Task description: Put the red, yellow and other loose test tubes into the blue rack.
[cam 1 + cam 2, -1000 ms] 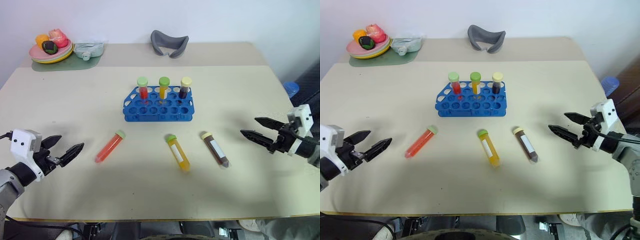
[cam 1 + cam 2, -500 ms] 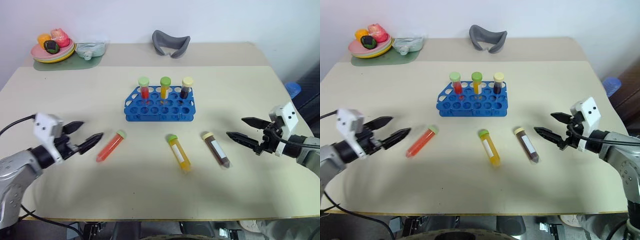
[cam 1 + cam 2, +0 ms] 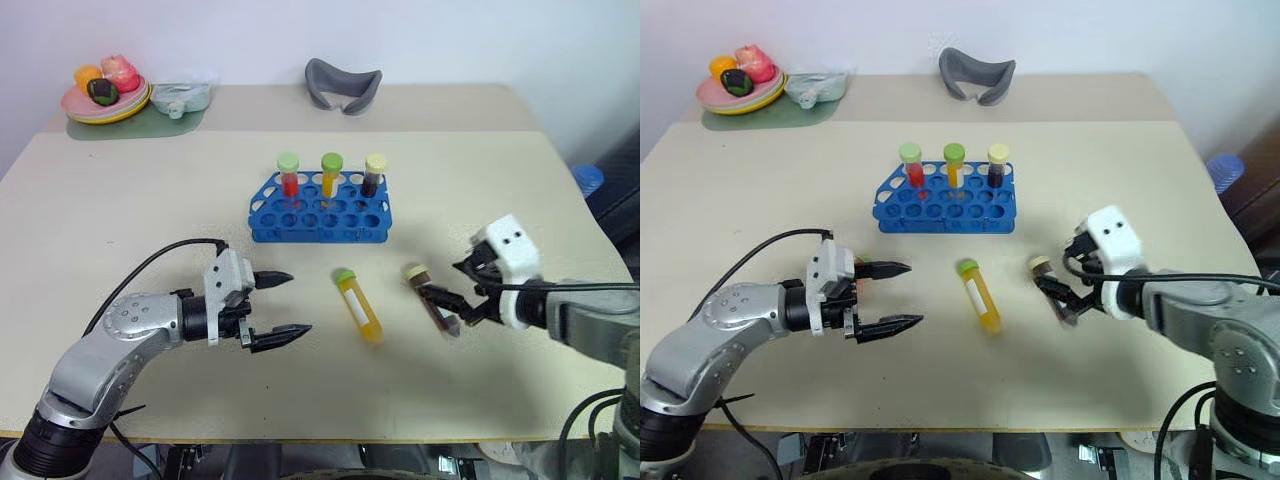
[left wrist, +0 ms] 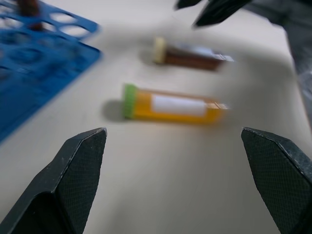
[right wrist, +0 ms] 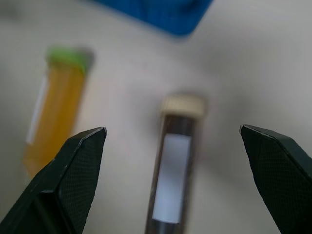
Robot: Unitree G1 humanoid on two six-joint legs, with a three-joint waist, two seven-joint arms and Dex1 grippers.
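Observation:
I should move my left gripper back and leave the yellow tube (image 3: 358,306) to my right gripper, because the loose red tube (image 3: 859,261) is under my left gripper, behind the ends of its fingers.
The blue rack (image 3: 318,212) stands mid-table with a red, a yellow and a dark tube upright in its back row. A loose yellow tube (image 3: 358,306) with a green cap lies in front of it. To its right lies a dark brown tube (image 3: 432,300) with a cream cap. My right gripper (image 3: 443,282) is open and tilted down over that dark tube (image 5: 173,180), one finger on each side. My left gripper (image 3: 298,303) is open, pointing right toward the yellow tube (image 4: 173,104). The loose red tube is hidden under my left hand.
A plate of toy fruit (image 3: 103,95) on a green mat sits at the back left corner. A grey curved object (image 3: 341,85) lies at the back centre. A black cable (image 3: 150,265) loops from my left arm. The table's front edge runs close below both arms.
My left gripper swung right, across where the red tube lay, toward the yellow tube. My right gripper moved left and tipped down over the dark tube. Both stayed open.

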